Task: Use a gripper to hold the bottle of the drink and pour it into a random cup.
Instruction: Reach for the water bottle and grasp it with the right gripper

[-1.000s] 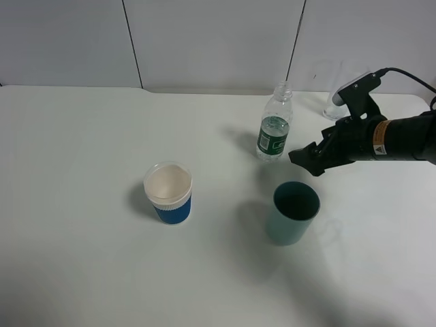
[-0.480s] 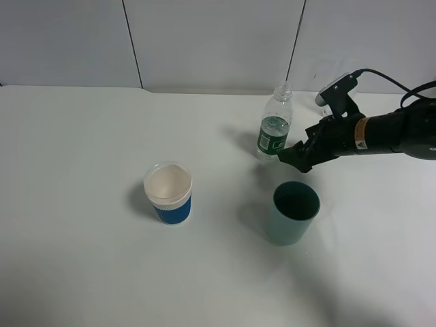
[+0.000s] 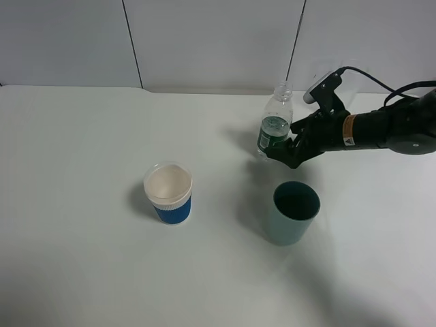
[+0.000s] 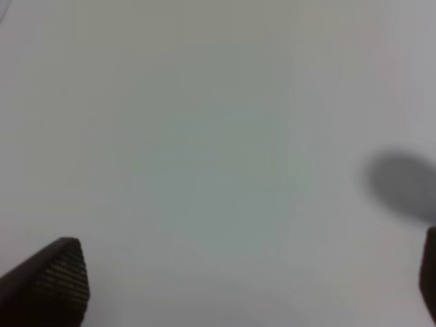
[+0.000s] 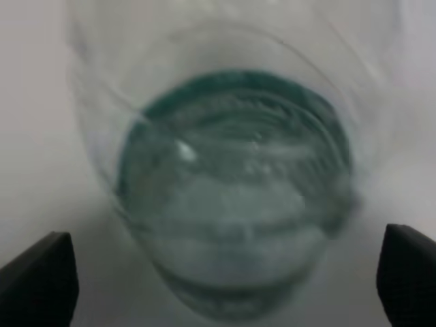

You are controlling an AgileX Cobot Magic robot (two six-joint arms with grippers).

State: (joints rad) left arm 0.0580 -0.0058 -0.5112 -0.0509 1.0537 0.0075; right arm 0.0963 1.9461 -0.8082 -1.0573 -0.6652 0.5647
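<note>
The bottle's opening [image 3: 283, 89] shows as an open clear rim. I expect the drink [image 3: 274, 131] to flow out in a thin stream when I tip the bottle.
The bottle of the drink [image 3: 274, 116], clear with a dark green label, stands upright at the back right of the table. My right gripper [image 3: 282, 151] is at its base on the right side, open, with a jaw on either side of the bottle. In the right wrist view the bottle [image 5: 231, 184] fills the picture, blurred, between the two fingertips [image 5: 37, 279], which stand apart from it. The cup [image 3: 168, 193], with its white rim and blue ribbed sleeve, stands left of centre and is empty. My left gripper [image 4: 238, 286] is open over bare table and does not show in the exterior high view.
A plain teal-green cup [image 3: 293, 212] stands just in front of the right gripper and the bottle. The white table [image 3: 82, 259] runs back to a grey panelled wall [image 3: 211, 41]. The right arm [image 3: 381, 129] reaches in from the right edge.
My right gripper has moved left and back, from beside the teal cup to the bottle's base, so its jaws now flank the bottle. The bottle and the cups have not moved.
</note>
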